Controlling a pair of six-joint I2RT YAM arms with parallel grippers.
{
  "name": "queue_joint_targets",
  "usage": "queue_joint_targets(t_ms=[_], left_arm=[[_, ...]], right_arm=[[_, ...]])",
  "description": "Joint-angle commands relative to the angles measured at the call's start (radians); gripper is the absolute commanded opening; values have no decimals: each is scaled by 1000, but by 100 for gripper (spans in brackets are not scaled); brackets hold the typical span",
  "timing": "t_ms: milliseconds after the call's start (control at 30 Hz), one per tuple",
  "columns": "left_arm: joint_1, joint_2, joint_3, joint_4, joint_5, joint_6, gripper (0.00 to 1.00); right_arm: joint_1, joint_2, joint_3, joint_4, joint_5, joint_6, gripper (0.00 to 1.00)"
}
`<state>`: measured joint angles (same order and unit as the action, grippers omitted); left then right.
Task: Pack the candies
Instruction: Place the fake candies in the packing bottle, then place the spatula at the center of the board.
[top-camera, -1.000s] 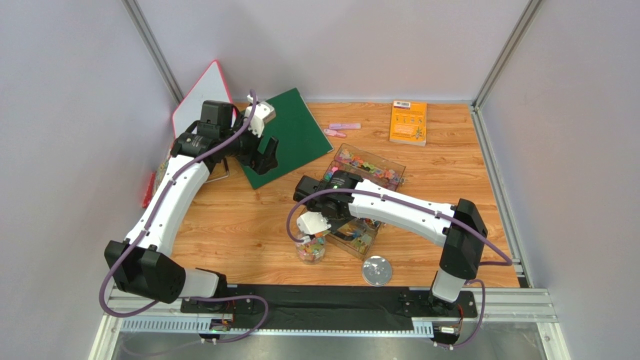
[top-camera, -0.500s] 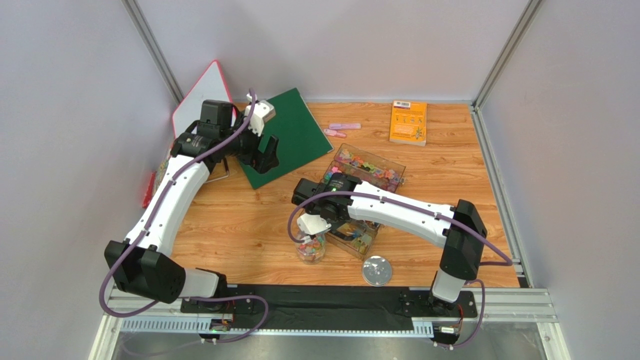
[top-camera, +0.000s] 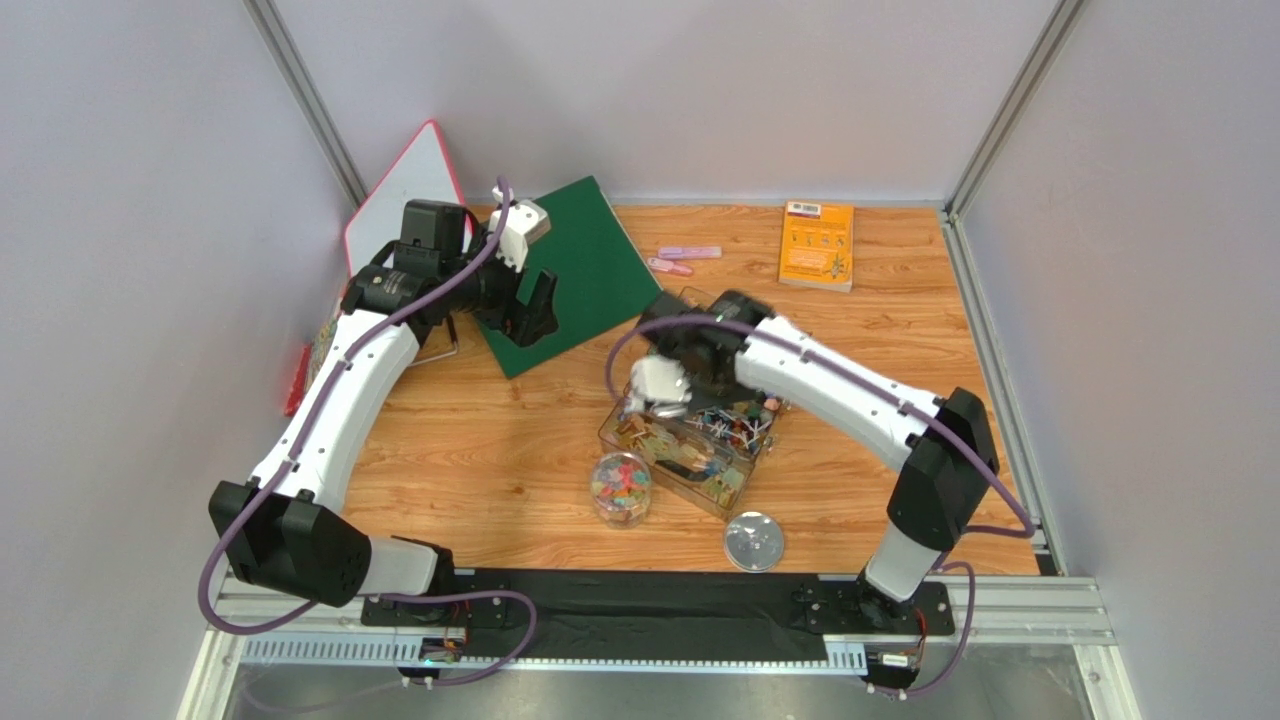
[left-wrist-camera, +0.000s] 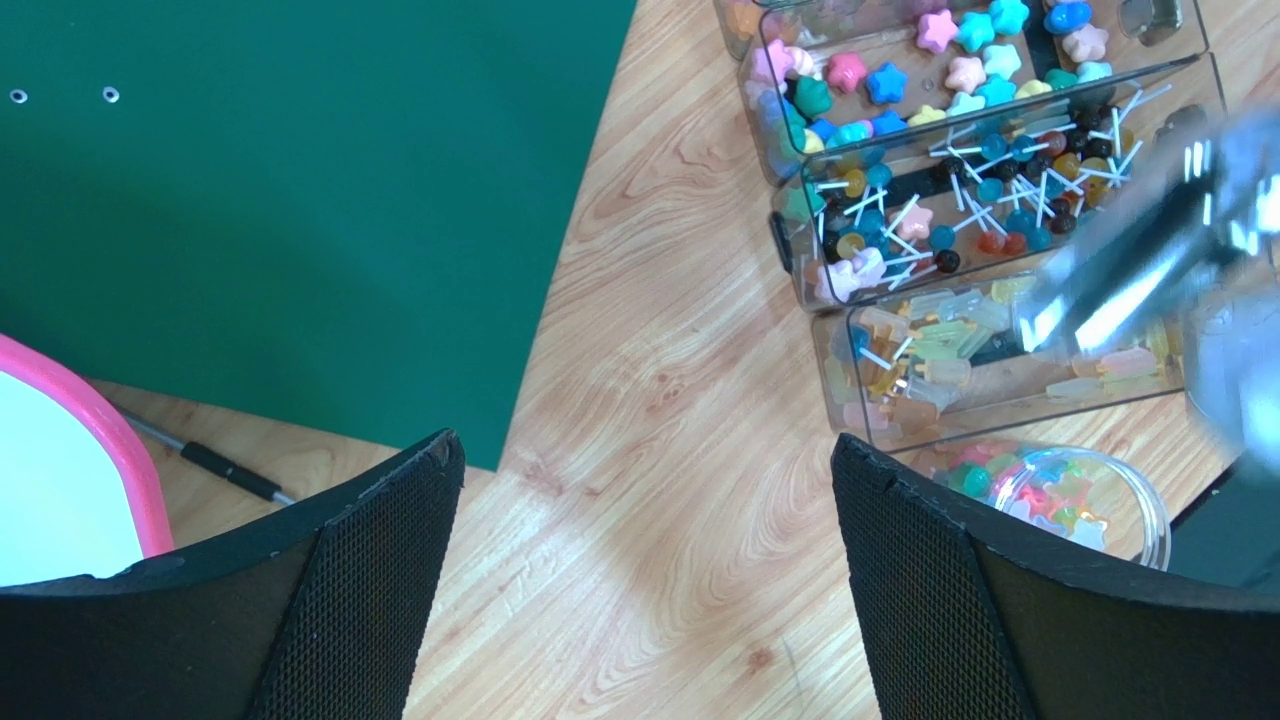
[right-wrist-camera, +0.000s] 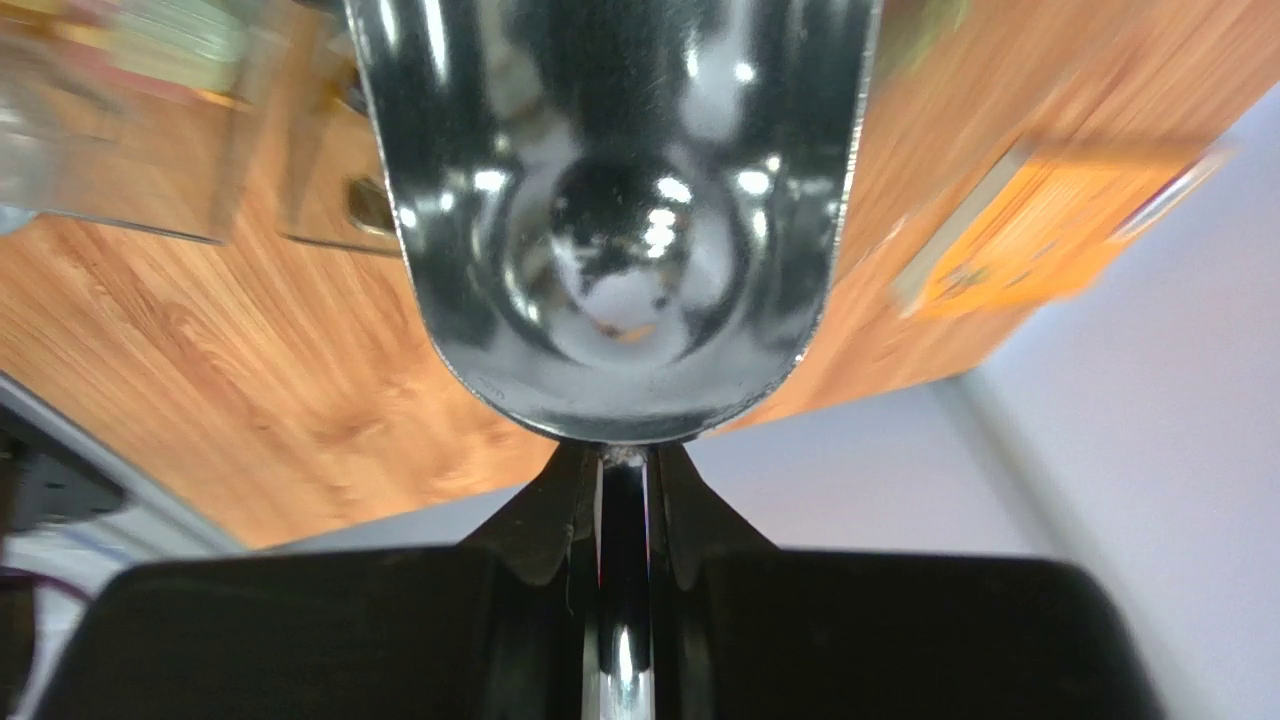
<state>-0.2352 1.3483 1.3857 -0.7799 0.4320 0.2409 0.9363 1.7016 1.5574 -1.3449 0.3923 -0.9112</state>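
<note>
The scoop's bowl (right-wrist-camera: 624, 255) is empty and the wood (top-camera: 890, 324) near the orange booklet is clear, so my right gripper should keep going toward that wood and let go of the scoop there.
The candies (left-wrist-camera: 920, 72) lie in the compartments of a clear box (top-camera: 706, 458): coloured stars, small lollipops (left-wrist-camera: 977, 183) on white sticks, and pale ice-pop-shaped pieces. More candies fill a small round jar (top-camera: 622, 486) standing open in front of the box. My right gripper (right-wrist-camera: 622, 465) is shut on the handle of a shiny metal scoop (right-wrist-camera: 616, 195), whose bowl looks empty. In the top view that gripper (top-camera: 694, 383) hangs over the box's middle. My left gripper (left-wrist-camera: 643, 450) is open above bare wood, beside the green board (top-camera: 579, 270), holding nothing.
A round metal lid (top-camera: 754, 540) lies right of the jar. An orange booklet (top-camera: 818, 245) and pale pink strips (top-camera: 684, 258) sit at the back. A white board with a pink rim (top-camera: 398, 195) leans in the back left corner.
My right arm has lifted the scoop away from the jar and swung it back and to the right, over the box. The left arm has not moved.
</note>
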Motion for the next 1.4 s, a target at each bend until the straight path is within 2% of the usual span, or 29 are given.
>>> queue_joint_targets(t_ms=[0, 33, 67, 267, 333, 433, 700, 800, 833, 933, 967, 1133, 1267, 1333, 1367], left_arm=[[-7, 8, 13, 22, -16, -22, 96], [-10, 11, 10, 18, -19, -15, 96], [-12, 12, 0, 11, -24, -12, 95], [-38, -1, -88, 14, -38, 26, 90], [-44, -14, -129, 21, -38, 49, 88], [-56, -29, -178, 25, -33, 89, 84], [-76, -133, -315, -18, -7, 250, 84], [-81, -138, -321, -25, 8, 250, 85], [-82, -133, -310, -28, 11, 239, 85], [-84, -106, -284, -35, 19, 216, 85], [-84, -97, -277, -35, 19, 213, 86], [-84, -81, -241, -36, 5, 227, 87], [-84, -80, -228, -35, 2, 233, 89], [-85, -81, -237, -13, -24, 222, 90], [-85, -86, -243, 1, -38, 212, 90]], right_arm=[[-374, -39, 26, -62, -203, 233, 0], [-445, -36, 23, -45, -228, 253, 0], [-578, -34, 20, -27, -259, 282, 0], [-985, 15, -3, 64, -478, 406, 0], [-1080, 61, -20, 93, -523, 455, 0], [-1158, 139, -26, 124, -573, 486, 0], [-1188, 334, 50, 184, -609, 491, 1], [-1188, 375, 84, 193, -604, 483, 15], [-1188, 380, 87, 196, -601, 479, 24], [-1188, 391, 90, 205, -572, 482, 39], [-1188, 380, 87, 204, -572, 476, 45], [-1189, 284, 28, 211, -596, 445, 62], [-1196, 99, -77, 237, -715, 387, 66], [-1197, 9, -144, 269, -780, 296, 66], [-1196, -91, -224, 301, -882, 244, 66]])
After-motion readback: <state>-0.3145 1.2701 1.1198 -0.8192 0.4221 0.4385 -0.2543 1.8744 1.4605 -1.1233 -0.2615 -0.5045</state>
